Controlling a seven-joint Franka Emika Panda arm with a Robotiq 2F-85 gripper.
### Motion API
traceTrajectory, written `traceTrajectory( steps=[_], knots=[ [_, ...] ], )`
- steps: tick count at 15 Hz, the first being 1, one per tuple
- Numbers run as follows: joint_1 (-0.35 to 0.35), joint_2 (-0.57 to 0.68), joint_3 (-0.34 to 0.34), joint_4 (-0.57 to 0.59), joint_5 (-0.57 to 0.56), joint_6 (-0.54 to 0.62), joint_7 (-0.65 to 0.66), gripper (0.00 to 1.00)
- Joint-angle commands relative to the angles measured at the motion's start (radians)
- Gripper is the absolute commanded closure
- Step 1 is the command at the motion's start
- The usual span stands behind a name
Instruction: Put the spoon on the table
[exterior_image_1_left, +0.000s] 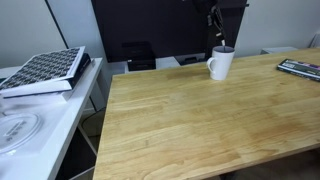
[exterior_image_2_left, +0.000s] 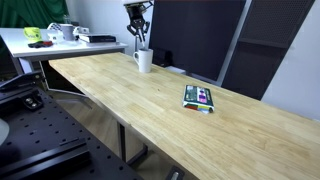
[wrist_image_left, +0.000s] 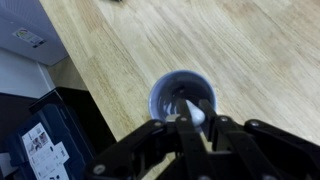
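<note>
Next, I lift the spoon clear of the mug's rim with my gripper before I lower it to the table (exterior_image_1_left: 210, 90) beside the mug's handle, because the spoon's lower end hangs inside the white mug's opening (exterior_image_1_left: 223, 49).
The white mug (exterior_image_1_left: 221, 64) stands upright at the far edge of the wooden table (exterior_image_1_left: 200, 125), and shows in both exterior views (exterior_image_2_left: 143, 61). My gripper (exterior_image_1_left: 214, 22) hangs straight above the mug, also in an exterior view (exterior_image_2_left: 138, 22). In the wrist view the gripper (wrist_image_left: 197, 127) is shut on the pale whitish spoon (wrist_image_left: 195, 113), held with its lower end inside the mug (wrist_image_left: 165, 92). The spoon's bowl points down into the mug. The table's plank grain (wrist_image_left: 210, 40) fills much of the rest of the wrist view. The spoon is small but shows in both exterior views, between the gripper and the mug.
A white side surface (exterior_image_1_left: 45, 125) with a patterned book (exterior_image_1_left: 45, 70) stands beside the table. A flat dark object with coloured markings (exterior_image_2_left: 200, 97) lies on the table, also seen at its edge (exterior_image_1_left: 300, 68). Dark panels (exterior_image_1_left: 150, 30) stand behind the mug.
</note>
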Motion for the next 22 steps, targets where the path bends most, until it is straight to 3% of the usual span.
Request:
traceTrajectory(
  steps=[1, 7, 12, 17, 22],
  knots=[
    [-0.007, -0.027, -0.006, 0.075, 0.01, -0.114, -0.032, 0.96],
    [-0.005, -0.106, -0.017, 0.163, -0.009, -0.241, -0.071, 0.96],
    [-0.008, -0.158, -0.011, 0.162, 0.0, -0.263, -0.071, 0.96],
    [0.016, -0.109, 0.028, 0.096, 0.033, -0.279, -0.097, 0.96],
    [0.035, -0.048, 0.08, 0.072, 0.074, -0.204, -0.133, 0.96]
  ],
)
